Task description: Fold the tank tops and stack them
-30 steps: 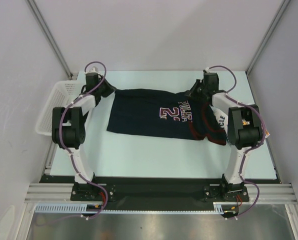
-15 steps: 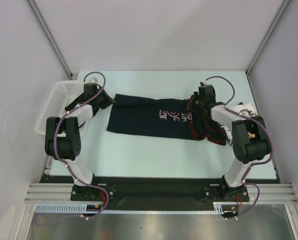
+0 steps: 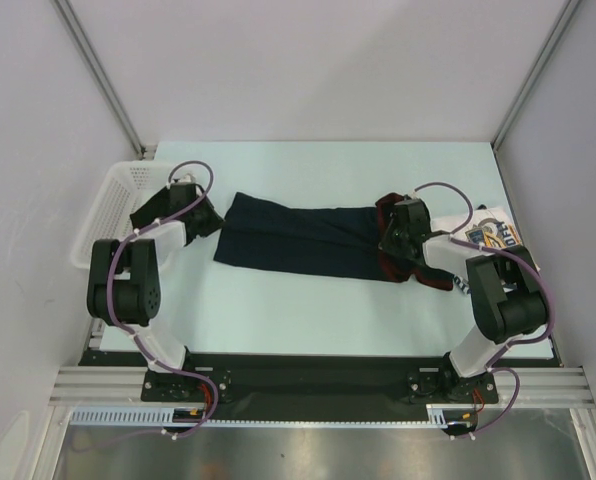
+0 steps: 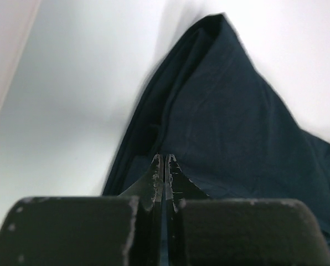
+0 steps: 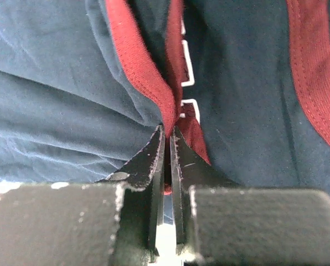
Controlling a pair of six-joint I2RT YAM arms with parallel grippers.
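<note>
The navy tank top [image 3: 308, 238] lies crosswise, so the robot's left gripper should grab and swing its plain end [image 3: 232, 240] toward the robot while the right gripper carries the red trim away.
The navy tank top [image 3: 298, 238] lies across the middle of the table as a long folded band, its print hidden. Its dark-red trim [image 3: 386, 212] bunches at the right end. My left gripper [image 3: 210, 222] is shut at the band's left end; in the left wrist view navy cloth [image 4: 226, 122] rises to the closed fingertips [image 4: 164, 159]. My right gripper [image 3: 390, 243] is shut on a fold of the red trim [image 5: 154, 83], which sits pinched between the fingers [image 5: 170, 136]. The white tank top [image 3: 490, 232] with yellow-blue print lies at the right, partly under the right arm.
A white plastic basket [image 3: 113, 200] stands at the table's left edge beside the left arm. Grey walls and metal posts close in the back and both sides. Bare pale table [image 3: 308, 310] runs between the navy band and the arm bases.
Both grippers have pulled the navy top's far edge toward the near side, folding it over so the print is now covered. The white top is more exposed.
</note>
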